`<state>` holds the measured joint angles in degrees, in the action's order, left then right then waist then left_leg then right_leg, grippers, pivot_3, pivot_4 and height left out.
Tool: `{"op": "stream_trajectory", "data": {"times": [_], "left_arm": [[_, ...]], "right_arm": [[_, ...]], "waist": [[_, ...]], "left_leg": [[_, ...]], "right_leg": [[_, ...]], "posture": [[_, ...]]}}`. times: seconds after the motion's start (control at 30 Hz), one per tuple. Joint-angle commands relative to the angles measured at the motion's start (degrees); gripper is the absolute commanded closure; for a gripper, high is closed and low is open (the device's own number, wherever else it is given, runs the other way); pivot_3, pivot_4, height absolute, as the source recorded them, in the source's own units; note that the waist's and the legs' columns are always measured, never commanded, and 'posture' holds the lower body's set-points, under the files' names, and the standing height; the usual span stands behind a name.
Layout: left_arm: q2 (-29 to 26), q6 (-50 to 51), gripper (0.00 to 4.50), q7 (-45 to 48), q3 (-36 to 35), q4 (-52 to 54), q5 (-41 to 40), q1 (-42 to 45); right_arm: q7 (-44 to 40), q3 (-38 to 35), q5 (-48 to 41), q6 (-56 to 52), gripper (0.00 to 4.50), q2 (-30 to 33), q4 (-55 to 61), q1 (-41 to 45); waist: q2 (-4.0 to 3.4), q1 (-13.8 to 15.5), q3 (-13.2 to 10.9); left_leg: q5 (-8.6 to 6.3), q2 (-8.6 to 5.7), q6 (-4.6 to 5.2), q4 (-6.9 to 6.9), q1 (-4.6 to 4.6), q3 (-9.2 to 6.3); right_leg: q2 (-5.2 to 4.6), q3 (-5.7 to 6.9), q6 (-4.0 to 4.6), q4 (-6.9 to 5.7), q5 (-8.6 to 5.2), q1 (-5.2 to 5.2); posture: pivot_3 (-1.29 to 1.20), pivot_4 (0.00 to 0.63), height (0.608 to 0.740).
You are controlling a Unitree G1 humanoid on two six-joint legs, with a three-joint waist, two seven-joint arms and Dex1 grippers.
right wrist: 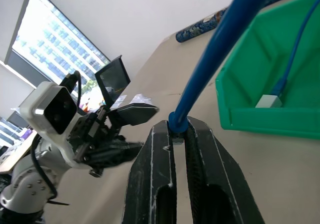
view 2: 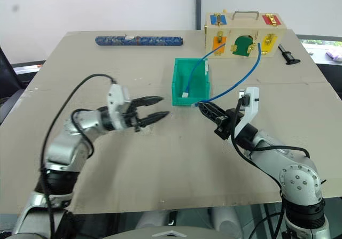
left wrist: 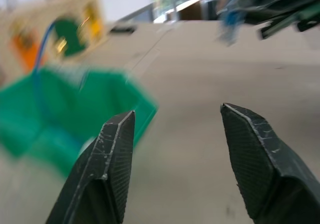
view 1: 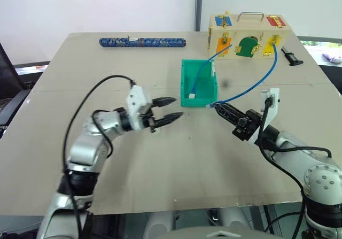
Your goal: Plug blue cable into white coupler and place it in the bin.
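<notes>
The blue cable's free length [view 1: 251, 89] keeps a curve in the air [view 1: 272, 68], so I expect the cable to stay arched when I carry it by the white coupler.
My right gripper [view 1: 215, 107] is shut on one end of the blue cable [view 1: 251, 86], just right of the bin's near corner. From the fingertips the cable arcs up and away toward the wooden box. In the right wrist view the cable [right wrist: 220, 48] rises out from between the closed fingers [right wrist: 155, 164]. The white coupler is on the table by my left gripper. The teal bin [view 1: 184, 78] stands at the table's middle. My left gripper [view 1: 176, 107] is open and empty, level, pointing at the bin from its left; the left wrist view shows bare table between its fingers [left wrist: 112, 154].
A second blue cable ending in a white block [view 1: 191, 95] lies inside the bin. The wooden latch box [view 1: 248, 36] stands behind it. Along the far edge lies a blue patterned roll [view 1: 141, 42], and a small black object [view 1: 291, 56] sits at far right.
</notes>
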<state>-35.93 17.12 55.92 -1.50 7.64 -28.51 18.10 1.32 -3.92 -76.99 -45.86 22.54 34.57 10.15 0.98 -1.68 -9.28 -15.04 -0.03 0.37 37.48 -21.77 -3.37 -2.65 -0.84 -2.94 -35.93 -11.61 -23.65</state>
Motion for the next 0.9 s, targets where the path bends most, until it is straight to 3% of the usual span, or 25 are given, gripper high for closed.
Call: {"op": "stream_trajectory", "data": {"times": [0.03,0.3,0.87,0.9], "left_arm": [[-2.6,4.1,1.77,-2.5,-5.9,1.7,-1.9,-4.1],[-6.7,1.4,1.77,0.1,-9.8,1.2,1.0,-17.2],[-0.5,-8.0,1.77,-0.7,-0.3,-5.0,10.4,-11.5],[0.0,-7.7,2.00,-1.3,0.2,-5.1,10.8,-10.8]], "right_arm": [[-2.6,1.0,1.5,1.4,4.50,-0.8,0.0,0.4],[-6.1,2.9,6.1,1.9,4.50,-2.7,-3.0,0.8],[-6.1,3.0,7.4,1.1,4.50,-3.2,0.0,-0.4],[-5.9,3.0,7.3,1.1,4.50,-3.2,0.3,-0.5]], "waist": [[0.01,-0.1,0.0],[-0.01,-0.2,0.0],[-0.01,0.9,0.0],[-0.01,0.9,0.0]], "left_leg": [[0.00,0.02,0.00,0.00,0.00,0.01],[0.00,0.14,0.00,-0.08,-0.01,0.15],[0.00,0.13,-0.01,-0.08,-0.01,0.20],[0.00,0.13,-0.01,-0.08,-0.01,0.20]], "right_leg": [[0.00,-0.01,0.00,0.00,0.00,0.00],[-0.02,-0.12,0.08,0.05,-0.03,-0.09],[-0.02,-0.14,0.08,0.04,-0.01,-0.10],[-0.02,-0.14,0.08,0.04,-0.01,-0.10]], "posture": [[0.00,0.150,0.740],[0.00,0.150,0.740],[0.00,0.150,0.740],[0.00,0.150,0.740]]}}
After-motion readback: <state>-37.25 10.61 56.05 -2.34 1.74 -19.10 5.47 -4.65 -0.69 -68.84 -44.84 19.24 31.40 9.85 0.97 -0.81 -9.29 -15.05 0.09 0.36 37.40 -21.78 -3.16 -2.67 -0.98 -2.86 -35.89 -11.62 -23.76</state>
